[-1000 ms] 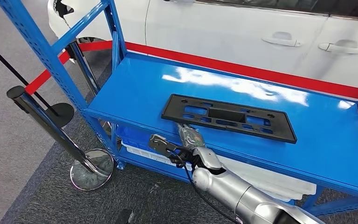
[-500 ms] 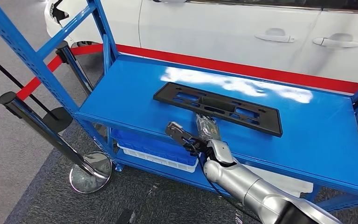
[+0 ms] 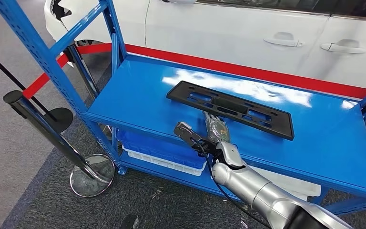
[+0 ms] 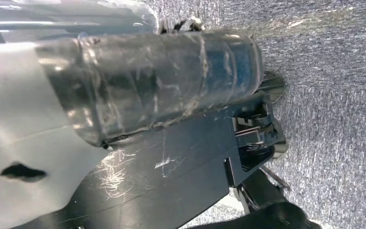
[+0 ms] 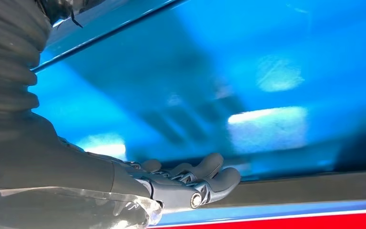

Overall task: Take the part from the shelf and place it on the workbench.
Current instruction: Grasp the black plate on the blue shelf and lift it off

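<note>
I should expect a box-shaped bulge on the part's hidden bottom side when I lift it, because the middle of the part (image 3: 282, 125) dips into a pocket (image 3: 229, 104).
The part (image 3: 228, 109) is a long flat black plastic plate with cut-outs, lying on the blue shelf top (image 3: 143, 95). My right hand (image 3: 209, 133) reaches in low over the shelf's front edge, fingers stretched flat toward the part's near side and wrist camera jutting out to the left, holding nothing. In the right wrist view the right hand (image 5: 190, 183) hovers just over the glossy blue surface, its fingertips (image 5: 224, 179) close to the part's dark edge (image 5: 314, 188); whether they touch it I cannot tell. My left hand (image 4: 138, 81) hangs over grey carpet, and its finger pose is unclear.
A blue shelf upright (image 3: 43, 52) rises at the left. A black stanchion post (image 3: 43, 129) with a chrome base (image 3: 93, 174) stands beside it. A white car (image 3: 248, 28) is behind a red strip (image 3: 248, 71). Blue and white bins (image 3: 162, 152) sit on the lower shelf.
The camera has shifted a little. My right hand has moved rightward along the part's near edge, from its left end to about a third of the way along.
</note>
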Available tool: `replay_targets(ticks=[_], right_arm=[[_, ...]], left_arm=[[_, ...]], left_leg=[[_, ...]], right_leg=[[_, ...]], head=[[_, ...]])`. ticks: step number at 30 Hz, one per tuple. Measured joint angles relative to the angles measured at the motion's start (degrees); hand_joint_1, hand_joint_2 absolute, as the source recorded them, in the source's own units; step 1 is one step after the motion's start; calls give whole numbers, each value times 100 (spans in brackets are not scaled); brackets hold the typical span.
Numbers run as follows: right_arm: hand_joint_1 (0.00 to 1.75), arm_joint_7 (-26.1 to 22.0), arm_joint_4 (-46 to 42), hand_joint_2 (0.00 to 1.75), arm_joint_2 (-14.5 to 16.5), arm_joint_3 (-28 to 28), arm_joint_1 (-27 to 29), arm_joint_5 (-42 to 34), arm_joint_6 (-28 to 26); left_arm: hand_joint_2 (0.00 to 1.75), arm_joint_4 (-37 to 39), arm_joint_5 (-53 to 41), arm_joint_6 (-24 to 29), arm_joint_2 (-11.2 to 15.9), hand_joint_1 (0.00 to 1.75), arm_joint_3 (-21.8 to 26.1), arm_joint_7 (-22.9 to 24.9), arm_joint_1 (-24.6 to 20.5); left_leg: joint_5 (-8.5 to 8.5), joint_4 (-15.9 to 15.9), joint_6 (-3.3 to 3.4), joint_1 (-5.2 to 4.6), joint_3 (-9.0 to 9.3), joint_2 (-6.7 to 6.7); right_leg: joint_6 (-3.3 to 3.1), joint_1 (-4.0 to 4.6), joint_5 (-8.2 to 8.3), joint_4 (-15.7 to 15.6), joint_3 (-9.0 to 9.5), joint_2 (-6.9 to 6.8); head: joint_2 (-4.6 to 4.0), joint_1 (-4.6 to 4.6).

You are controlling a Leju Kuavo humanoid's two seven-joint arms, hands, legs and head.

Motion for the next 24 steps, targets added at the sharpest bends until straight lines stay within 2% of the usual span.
replay_targets(ticks=[2, 3, 4, 6, 10, 12, 14, 15, 16, 17, 19, 20, 22, 24], right_arm=[[0, -81, -1, 87, -52, -40, -2, -65, -26], [0, -147, -9, 44, -70, -64, -5, -120, -28], [0, -234, -23, 0, -75, -84, -9, -193, -19], [0, -391, -85, 0, -70, -113, -19, -330, 22], [0, -868, -300, 0, -37, -197, -17, -796, 359], [0, -1300, -507, 0, 26, -236, -18, -1198, 703], [0, -1597, -751, 0, 109, -251, -6, -1521, 949], [0, -1638, -879, 0, 149, -252, 1, -1616, 990], [0, -1641, -1005, 0, 184, -252, 5, -1680, 996], [0, -1635, -1127, 44, 211, -252, 5, -1727, 982], [0, -1636, -1351, 131, 247, -251, -11, -1786, 917], [0, -1638, -1443, 175, 261, -250, -26, -1794, 870], [0, -1645, -1594, 175, 280, -250, -48, -1807, 791], [0, -1667, -1706, 175, 284, -250, -52, -1838, 743]], left_arm=[[0, 0, -1, 4, -16, 0, -2, 10, -2], [0, 0, -1, 7, -25, 0, -3, 19, -3], [0, 1, -1, 13, -26, 0, -3, 28, -3], [0, 2, 0, 25, -27, 0, -9, 40, -12], [0, 2, 5, 49, -26, 0, -46, 35, -15], [0, 2, 10, 56, -25, 0, -53, 4, -19], [0, 2, 15, 57, -26, 0, -68, -25, -26], [0, 2, 18, 58, -26, 0, -78, -30, -31], [0, 2, 19, 58, -26, 0, -87, -33, -34], [0, 2, 19, 59, -25, 0, -94, -34, -37], [0, 2, 19, 64, -24, 0, -101, -33, -34], [0, 2, 19, 67, -24, 0, -103, -30, -33], [0, 2, 20, 72, -24, 0, -115, -22, -31], [0, 2, 18, 72, -24, 0, -129, -19, -31]], left_leg=[[42, -46, 80, 25, 24, 10], [34, -22, 84, 27, 21, 10], [12, 19, 56, 24, 7, 2], [-25, 102, -8, 10, -37, -5], [-77, 185, -109, 12, -99, -5], [-326, 596, -172, 28, -276, -1], [-644, 1320, -218, 36, -609, -1], [-713, 1597, -225, 38, -746, -1], [-687, 1698, -220, 38, -807, -1], [-556, 1571, -204, 37, -758, -1], [-176, 843, -157, 31, -430, -1], [-48, 470, -135, 16, -250, -3], [17, 94, -102, -17, -75, -10], [30, 26, -61, -28, -46, -17]], right_leg=[[81, -26, -162, 508, -213, -15], [106, -47, -159, 575, -220, -24], [120, -59, -11, 255, -53, -27], [90, -61, 102, -197, 170, -20], [-44, -49, 120, -265, 181, -13], [-101, -63, 139, -290, 194, -15], [-129, -50, 137, -292, 196, -15], [-135, -39, 135, -291, 199, -17], [-141, -30, 131, -291, 203, -20], [-145, -23, 127, -291, 211, -21], [-147, -17, 118, -294, 228, -15], [-141, -8, 115, -294, 227, -8], [-109, 0, 124, -312, 211, 3], [-53, 0, 136, -342, 210, 4]], head=[[0, 8], [0, 11], [0, 14], [1, 15], [0, 11], [0, -9], [0, -21], [0, -20], [0, -21], [0, -20], [0, -18], [0, -18], [0, -17], [0, -13]])
